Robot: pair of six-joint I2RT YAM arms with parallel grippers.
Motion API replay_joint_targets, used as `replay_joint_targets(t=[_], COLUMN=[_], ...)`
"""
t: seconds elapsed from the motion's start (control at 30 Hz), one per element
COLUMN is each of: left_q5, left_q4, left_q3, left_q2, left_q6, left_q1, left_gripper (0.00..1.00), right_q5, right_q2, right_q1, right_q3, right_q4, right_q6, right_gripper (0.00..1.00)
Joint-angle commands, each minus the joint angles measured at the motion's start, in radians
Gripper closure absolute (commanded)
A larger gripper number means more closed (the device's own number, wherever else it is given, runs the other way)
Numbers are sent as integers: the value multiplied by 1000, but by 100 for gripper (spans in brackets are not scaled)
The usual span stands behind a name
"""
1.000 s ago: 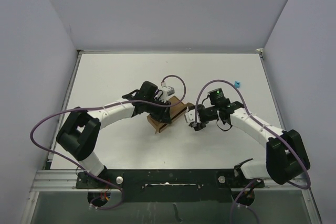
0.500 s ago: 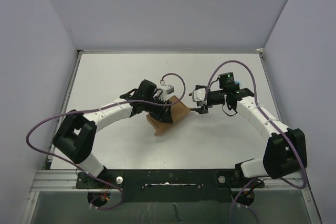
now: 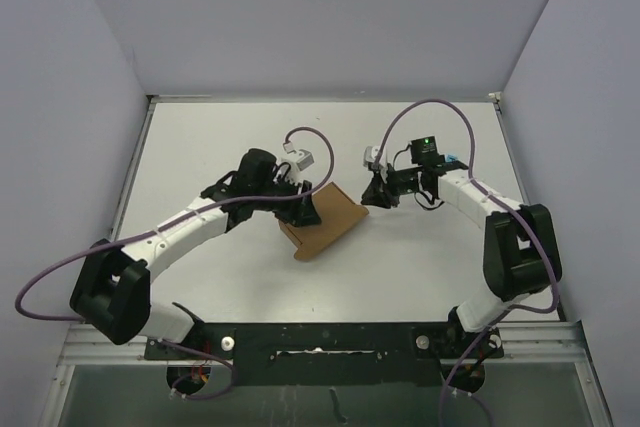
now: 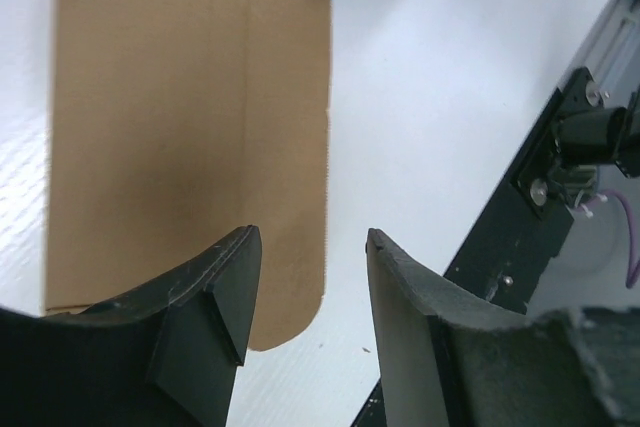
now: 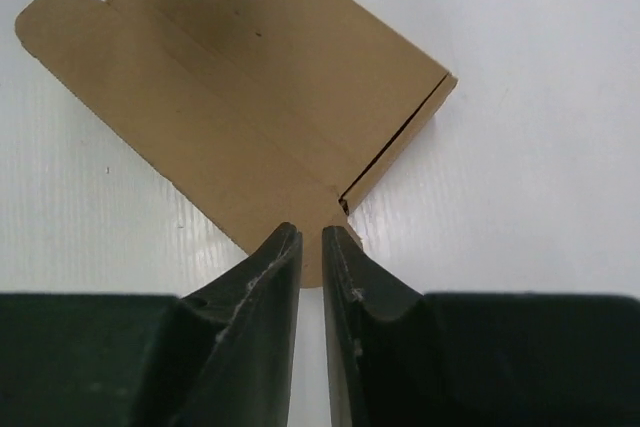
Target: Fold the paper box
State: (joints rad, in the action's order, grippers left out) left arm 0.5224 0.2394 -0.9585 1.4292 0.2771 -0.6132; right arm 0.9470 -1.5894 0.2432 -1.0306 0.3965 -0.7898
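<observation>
The flap's rounded end is under my right gripper, which is off the box's body, so next the gripper opens and grips the box's side to keep the box steady.
The paper box is a flat brown cardboard piece lying on the white table, with a rounded flap along one side. It shows in the left wrist view and the right wrist view. My left gripper is open and empty at the box's left edge; in its own view the gripper hovers over the flap's rounded corner. My right gripper is at the box's right corner. Its jaws stand almost together with a thin gap, above the flap's rounded end and holding nothing.
A tiny blue cube sits behind the right arm, partly hidden. Grey walls close in the table on the left, back and right. The black base rail runs along the near edge and shows in the left wrist view.
The left arm has swung back to the left and its gripper is off the box. The box now lies flatter and more spread out. The right gripper has moved away and up toward the box's right corner.
</observation>
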Motion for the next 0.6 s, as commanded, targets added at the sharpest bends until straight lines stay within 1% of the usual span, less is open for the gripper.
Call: replay_joint_targets(t=[0.0,0.07,0.2,0.4,0.5,0.57], left_q5=[-59,-51,-46,-109,-138,-127], left_q4=[-66,-77,-149,-199,-248,-268], left_q3=[16,26,62,115,167,203], left_q2=[-69,-55,-32,-23,-80,-116], left_q6=[1,16,65,133,173,203], left_q1=[82,108,105,94,127,164], left_gripper=[56,56,57,57,56,54], right_q5=[-55,-70,-100,-144,-114,-76], right_q2=[-68,-98,-140,-171,-133,-100], right_q1=[-7,-5,13,17,2,-7], right_q3=[-63,-80,-90,-129,-129,-123], right_q4=[-40,-22,-5,34,25,7], right_q6=[181,198,196,192,204,227], right_gripper=[85,87,89,90,87,81])
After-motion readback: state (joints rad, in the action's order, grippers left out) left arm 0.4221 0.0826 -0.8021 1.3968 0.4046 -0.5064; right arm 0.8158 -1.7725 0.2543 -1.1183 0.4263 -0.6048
